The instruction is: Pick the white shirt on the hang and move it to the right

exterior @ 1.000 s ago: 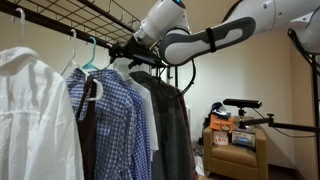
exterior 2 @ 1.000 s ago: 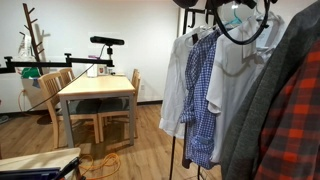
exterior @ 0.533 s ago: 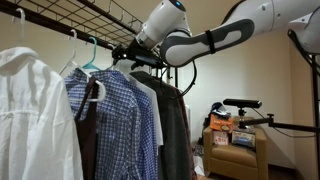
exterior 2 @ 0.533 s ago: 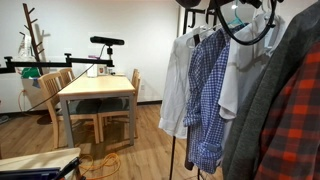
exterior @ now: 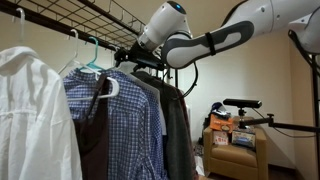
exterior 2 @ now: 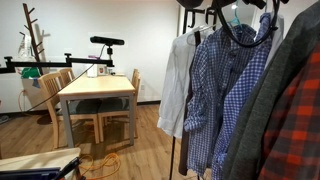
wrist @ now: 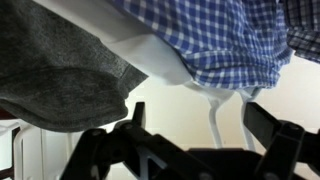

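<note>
The checked shirt's and white shirt's hooks (wrist: 246,118) are both inside the opening of the robot's gripper, so the gripper should move back and close on only the white shirt's hook (wrist: 214,124).
A white shirt (exterior: 25,110) hangs at the near end of the black rack (exterior: 60,20); it also shows in the other exterior view (exterior 2: 178,80). A blue checked shirt (exterior: 118,120) on a teal hanger (exterior: 106,88) hangs beside it and shows in both exterior views (exterior 2: 215,100). My gripper (exterior: 128,55) is up at the rail among the hangers, by the checked shirt's collar. In the wrist view the gripper (wrist: 200,128) is open, with a white hanger wire (wrist: 213,118) between its fingers. Above it lie the checked cloth (wrist: 230,40), a strip of white cloth (wrist: 150,52) and grey cloth (wrist: 60,70).
Dark and grey garments (exterior: 175,120) hang past the gripper. A grey coat (exterior 2: 260,110) and a red plaid shirt (exterior 2: 295,135) hang close to the camera. A wooden table (exterior 2: 95,90) with chairs stands behind. An armchair with boxes (exterior: 232,140) and a camera stand (exterior: 240,103) are beyond the rack.
The blue checked shirt has slid along the rail toward the dark garments and now covers the white garment that showed beside it. My gripper has shifted slightly the same way.
</note>
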Controlling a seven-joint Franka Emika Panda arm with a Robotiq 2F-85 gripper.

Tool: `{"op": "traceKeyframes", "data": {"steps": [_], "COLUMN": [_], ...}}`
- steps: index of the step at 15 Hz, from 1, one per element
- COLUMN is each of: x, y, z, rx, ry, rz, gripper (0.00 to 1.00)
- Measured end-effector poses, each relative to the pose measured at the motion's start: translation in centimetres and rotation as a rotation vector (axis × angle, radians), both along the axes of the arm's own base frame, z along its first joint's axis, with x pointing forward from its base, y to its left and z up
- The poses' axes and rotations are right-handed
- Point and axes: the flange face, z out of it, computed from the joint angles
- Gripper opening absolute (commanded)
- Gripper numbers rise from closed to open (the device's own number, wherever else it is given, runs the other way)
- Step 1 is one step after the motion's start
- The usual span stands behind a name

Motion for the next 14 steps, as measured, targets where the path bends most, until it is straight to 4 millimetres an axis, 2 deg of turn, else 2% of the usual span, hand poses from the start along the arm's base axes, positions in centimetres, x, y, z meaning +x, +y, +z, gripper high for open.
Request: {"op": "traceKeyframes", "data": {"steps": [9,14], "x": [-1.7,-2.3], "y": [-3.1,-2.1], "z": [-1.9,-2.2], "rx": [0.054,0.084], "ry": [0.012,-0.055], "rz": [-0.068,0.035], "gripper": [1.0,1.0]}}
